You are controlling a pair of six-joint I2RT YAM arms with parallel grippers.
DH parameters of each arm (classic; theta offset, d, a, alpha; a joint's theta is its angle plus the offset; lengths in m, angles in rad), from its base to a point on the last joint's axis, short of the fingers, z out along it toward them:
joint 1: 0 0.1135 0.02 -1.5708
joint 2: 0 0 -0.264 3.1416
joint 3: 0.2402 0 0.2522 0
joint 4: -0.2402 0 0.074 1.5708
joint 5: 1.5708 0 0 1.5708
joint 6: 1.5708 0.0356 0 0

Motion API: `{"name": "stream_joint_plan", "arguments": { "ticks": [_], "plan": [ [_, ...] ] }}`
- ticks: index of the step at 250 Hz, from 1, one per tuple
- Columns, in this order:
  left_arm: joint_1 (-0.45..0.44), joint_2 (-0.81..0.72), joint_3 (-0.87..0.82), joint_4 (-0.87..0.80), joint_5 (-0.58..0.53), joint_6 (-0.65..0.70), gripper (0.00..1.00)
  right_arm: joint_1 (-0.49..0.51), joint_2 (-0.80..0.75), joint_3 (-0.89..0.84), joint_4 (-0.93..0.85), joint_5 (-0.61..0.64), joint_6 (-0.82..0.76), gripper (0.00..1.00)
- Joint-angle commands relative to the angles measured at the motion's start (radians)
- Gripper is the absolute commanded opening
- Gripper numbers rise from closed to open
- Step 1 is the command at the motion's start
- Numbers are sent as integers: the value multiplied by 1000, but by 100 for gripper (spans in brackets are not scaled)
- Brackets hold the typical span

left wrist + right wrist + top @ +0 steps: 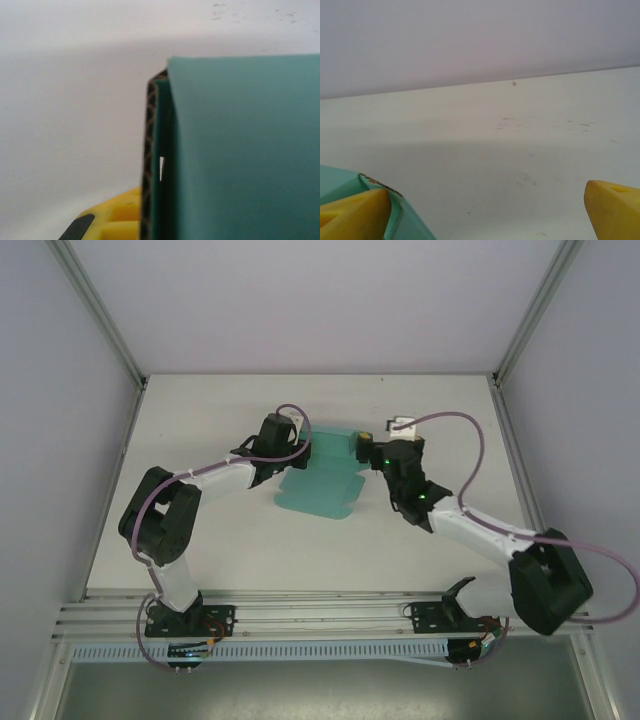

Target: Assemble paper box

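I should first bring the fingers around the box's side (411, 218), because the paper box's corner (366, 177) rests against one finger at the edge of my right gripper's opening.
The teal-green paper box (322, 482) lies partly folded mid-table, its far flap raised between the two arms. My left gripper (298, 445) is at its left side. In the left wrist view a raised teal wall (240, 150) with a brown corrugated edge (148, 165) takes up the right half. One yellow finger (117, 220) presses against that wall and the other is hidden behind it. My right gripper (368, 447) is at the box's right side. Its yellow fingers (350, 215) stand wide apart, the left one against a teal corner (402, 222), with bare table between them.
The white table (200, 540) stretches around the box, closed in by pale walls and metal corner posts (100, 315). An aluminium rail (320, 610) runs along the near edge by the arm bases. Purple cables loop over both arms.
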Motion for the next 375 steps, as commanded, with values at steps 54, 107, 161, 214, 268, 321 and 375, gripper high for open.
{"name": "stream_joint_plan", "arguments": {
  "ticks": [54,107,161,214,268,321,375],
  "plan": [
    [-3,-6,66,-70,-43,-8,0,-83,-210,-92,-259,-206,-14,99],
    [-3,-4,75,-51,30,-4,0,-87,-183,-125,-278,-196,-22,99],
    [-3,2,83,-66,40,3,0,-97,-76,-134,-187,-199,-48,99],
    [-3,27,86,-70,46,39,0,-97,-10,-78,-118,-146,-88,99],
    [-3,50,82,-63,59,52,0,-96,22,-29,-101,-120,-139,99],
    [-3,58,95,-63,90,42,0,-94,100,5,-42,-233,-125,99],
    [-3,39,91,-47,137,5,0,-63,231,45,87,-259,-109,99]
  ]
}}
